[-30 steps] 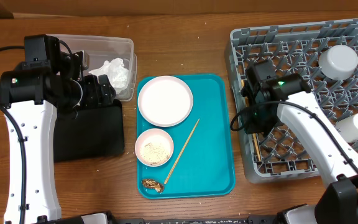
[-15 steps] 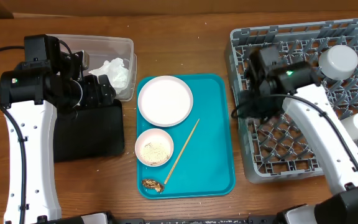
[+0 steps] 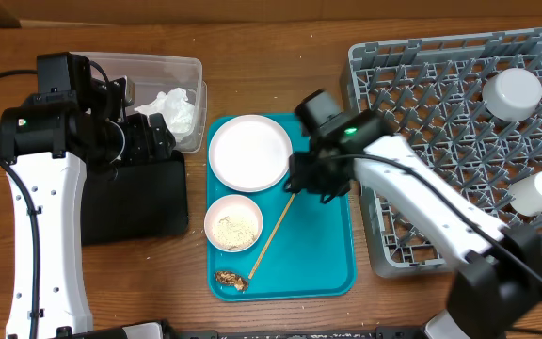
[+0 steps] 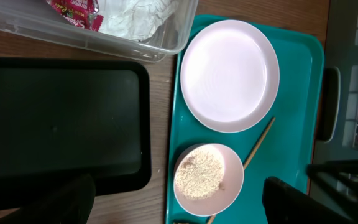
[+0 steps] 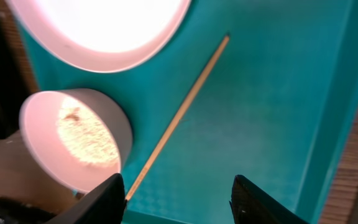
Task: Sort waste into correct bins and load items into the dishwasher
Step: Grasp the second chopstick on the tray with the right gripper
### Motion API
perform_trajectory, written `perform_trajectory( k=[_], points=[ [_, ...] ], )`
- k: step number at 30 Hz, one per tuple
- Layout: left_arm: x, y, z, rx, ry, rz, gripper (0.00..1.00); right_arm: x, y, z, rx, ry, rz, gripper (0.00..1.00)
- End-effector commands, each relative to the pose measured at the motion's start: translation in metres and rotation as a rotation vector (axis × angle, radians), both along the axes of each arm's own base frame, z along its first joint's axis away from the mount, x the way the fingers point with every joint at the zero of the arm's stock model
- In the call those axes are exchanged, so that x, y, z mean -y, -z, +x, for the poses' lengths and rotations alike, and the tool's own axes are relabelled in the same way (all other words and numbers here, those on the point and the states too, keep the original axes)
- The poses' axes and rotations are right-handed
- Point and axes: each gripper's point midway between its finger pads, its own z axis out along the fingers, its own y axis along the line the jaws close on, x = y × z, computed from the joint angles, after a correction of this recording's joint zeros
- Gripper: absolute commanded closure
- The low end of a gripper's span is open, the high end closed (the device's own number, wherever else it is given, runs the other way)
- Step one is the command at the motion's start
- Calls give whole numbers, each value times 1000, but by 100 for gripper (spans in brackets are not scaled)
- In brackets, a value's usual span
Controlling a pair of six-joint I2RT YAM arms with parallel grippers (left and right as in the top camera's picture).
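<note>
The chopstick's upper part (image 5: 206, 69) is clear of the white plate and bowl, so my right gripper keeps descending toward it until its fingers grip the chopstick's body (image 5: 191, 96).
A white plate (image 3: 249, 152), a small white bowl (image 3: 233, 223) holding rice, one wooden chopstick (image 3: 273, 232) and a brown scrap (image 3: 229, 279) lie on the teal tray (image 3: 332, 254). My right gripper (image 3: 313, 184) hovers open and empty over the chopstick's upper end; in the right wrist view its jaws (image 5: 176, 199) straddle the chopstick (image 5: 179, 118). My left gripper (image 3: 144, 141) is open and empty above the black tray (image 3: 135, 202). The clear tub (image 3: 172, 68) holds tissue (image 3: 172, 108) and a red wrapper (image 4: 73, 9). The metal bowl is out of view.
The grey dish rack (image 3: 440, 113) stands at the right and holds two white cup-like items, one at the back (image 3: 513, 91) and one near the right edge (image 3: 537, 193). The teal tray lies between the black tray and the rack.
My right arm has swung left from over the dish rack to over the teal tray, ending above the chopstick. The left arm has not moved.
</note>
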Motion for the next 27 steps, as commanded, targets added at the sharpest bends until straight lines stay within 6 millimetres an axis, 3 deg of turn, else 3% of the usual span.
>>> perform_trajectory(
  k=[1, 3, 9, 14, 17, 24, 27],
  points=[
    [-1, 0, 1, -1, -2, 5, 12, -8, 35, -15, -93, 87, -88, 43],
    [-1, 0, 0, -2, -2, 5, 13, -14, 57, -21, -122, 108, -144, 43],
    [-1, 0, 0, -2, -2, 5, 12, -26, 97, -25, -178, 174, -189, 43],
    [-1, 0, 0, -2, -2, 5, 12, -27, 114, -26, -198, 189, -210, 45],
    [-1, 0, 1, -1, -2, 6, 12, -24, 119, -27, -201, 191, -233, 54],
    [-1, 0, 0, -2, -2, 5, 12, -10, 119, -26, -196, 200, -285, 95],
    [-1, 0, 0, -2, -2, 5, 12, -4, 119, -22, -192, 178, -289, 96]
  ],
)
